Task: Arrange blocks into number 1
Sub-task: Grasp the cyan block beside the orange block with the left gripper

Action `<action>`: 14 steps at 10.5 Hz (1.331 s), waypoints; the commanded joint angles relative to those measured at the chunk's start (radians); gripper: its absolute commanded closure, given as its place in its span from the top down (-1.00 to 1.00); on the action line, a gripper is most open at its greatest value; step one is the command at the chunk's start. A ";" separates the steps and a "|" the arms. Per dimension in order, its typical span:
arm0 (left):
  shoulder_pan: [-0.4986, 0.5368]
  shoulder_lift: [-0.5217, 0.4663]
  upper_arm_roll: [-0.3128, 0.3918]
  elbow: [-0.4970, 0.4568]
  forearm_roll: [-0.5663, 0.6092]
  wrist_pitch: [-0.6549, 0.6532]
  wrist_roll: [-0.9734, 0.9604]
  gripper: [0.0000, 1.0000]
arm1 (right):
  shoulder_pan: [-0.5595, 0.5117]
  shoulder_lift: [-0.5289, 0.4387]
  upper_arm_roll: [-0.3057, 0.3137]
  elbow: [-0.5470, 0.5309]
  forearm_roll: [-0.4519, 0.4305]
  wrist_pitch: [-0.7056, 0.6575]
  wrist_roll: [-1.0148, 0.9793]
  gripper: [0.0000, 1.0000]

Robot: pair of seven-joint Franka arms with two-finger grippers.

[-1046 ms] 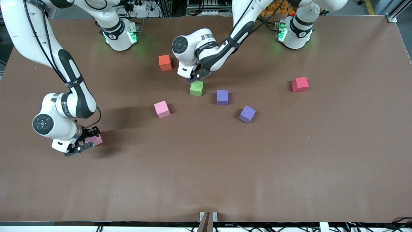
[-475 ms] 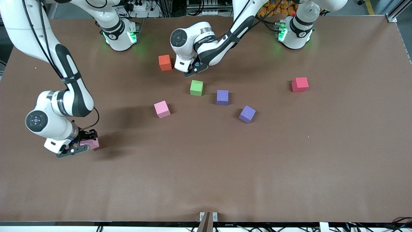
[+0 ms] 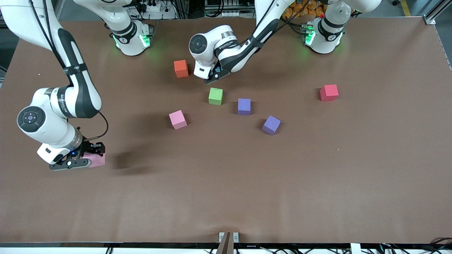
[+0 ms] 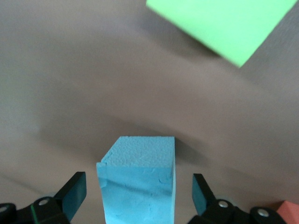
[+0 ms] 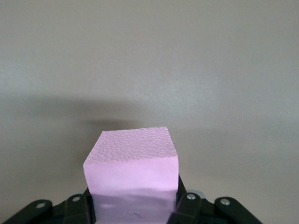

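Observation:
The light blue block (image 4: 137, 186) is crooked and apart from the green block. My left gripper should turn it straight and push it up against the green block's side (image 3: 216, 90).
My right gripper (image 3: 91, 155) is shut on a pink block (image 3: 97, 159) (image 5: 132, 172), well above the table near the right arm's end. My left gripper (image 3: 214, 75) (image 4: 138, 191) stands open around a light blue block (image 4: 138, 182), with a gap at each finger; the hand hides that block in the front view. The green block (image 3: 215, 96) (image 4: 224, 23) lies just nearer the front camera than that hand. The orange block (image 3: 181, 68) sits beside it. A second pink block (image 3: 177, 119), two purple blocks (image 3: 244, 106) (image 3: 271, 124) and a red block (image 3: 329, 92) lie loose.
The brown table (image 3: 247, 183) is bare over its whole half nearest the front camera. Both arm bases (image 3: 132, 38) (image 3: 321, 35) stand at the edge farthest from that camera. A small bracket (image 3: 228, 237) sits at the nearest edge.
The right gripper carried its pink block toward the right arm's end of the table. The left hand drew back from the green block toward the bases, fingers still open.

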 commanded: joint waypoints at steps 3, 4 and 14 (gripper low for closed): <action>-0.030 0.010 0.002 -0.009 -0.022 0.038 -0.036 0.15 | 0.039 -0.074 0.000 -0.016 0.014 -0.010 0.152 -0.14; -0.030 0.010 0.002 -0.010 -0.017 0.035 -0.030 -0.99 | 0.043 -0.080 0.000 -0.012 0.014 -0.008 0.167 -0.21; 0.063 -0.086 0.003 -0.053 0.070 -0.040 0.525 -1.00 | 0.125 -0.142 -0.003 0.002 0.173 -0.083 0.448 -0.21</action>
